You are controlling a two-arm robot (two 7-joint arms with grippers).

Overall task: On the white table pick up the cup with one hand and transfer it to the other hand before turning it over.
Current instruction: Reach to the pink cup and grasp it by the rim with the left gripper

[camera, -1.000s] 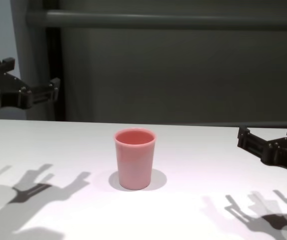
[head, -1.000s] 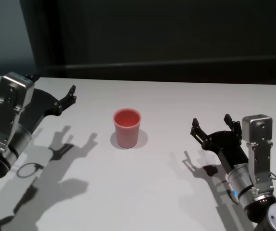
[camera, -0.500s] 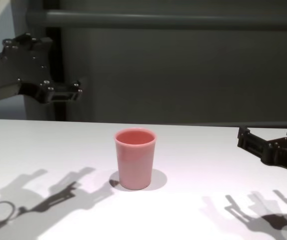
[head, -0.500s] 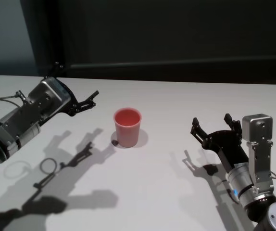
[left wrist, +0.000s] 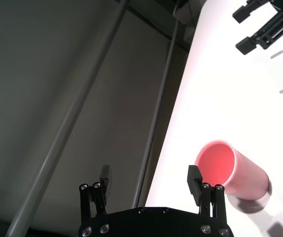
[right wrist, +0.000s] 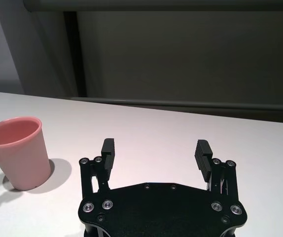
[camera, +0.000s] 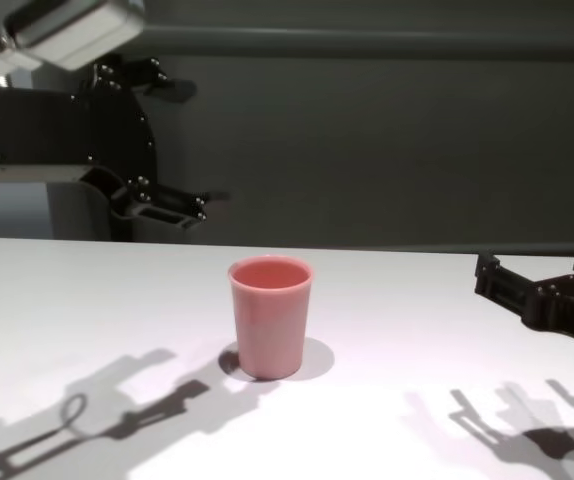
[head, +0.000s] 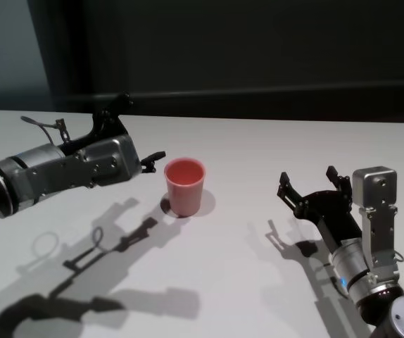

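Observation:
The plain inside is all that shows through the cup's opening (camera: 271, 272), so I should expect the salmon-pink cup (camera: 271, 327) to be empty when I tilt it sideways.
The salmon-pink cup (head: 185, 184) stands upright, mouth up, near the middle of the white table (head: 223, 282). It also shows in the chest view (camera: 270, 317), the left wrist view (left wrist: 230, 170) and the right wrist view (right wrist: 18, 152). My left gripper (head: 140, 130) is open and empty, raised above the table just left of the cup, with its fingers turned one above the other (camera: 189, 145). One fingertip (head: 156, 155) is close to the cup's rim without touching it. My right gripper (head: 309, 182) is open and empty, low over the table well to the right of the cup (camera: 539, 272).
A dark wall with a horizontal rail (camera: 367, 40) runs behind the table's far edge. The arms cast shadows (head: 110, 246) on the tabletop in front of the cup. The right arm shows a blue light (head: 344, 284).
My left arm has swung in from the far left toward the cup and rolled its wrist, so its fingers now stand close to the cup's left side. The right arm and cup have not moved.

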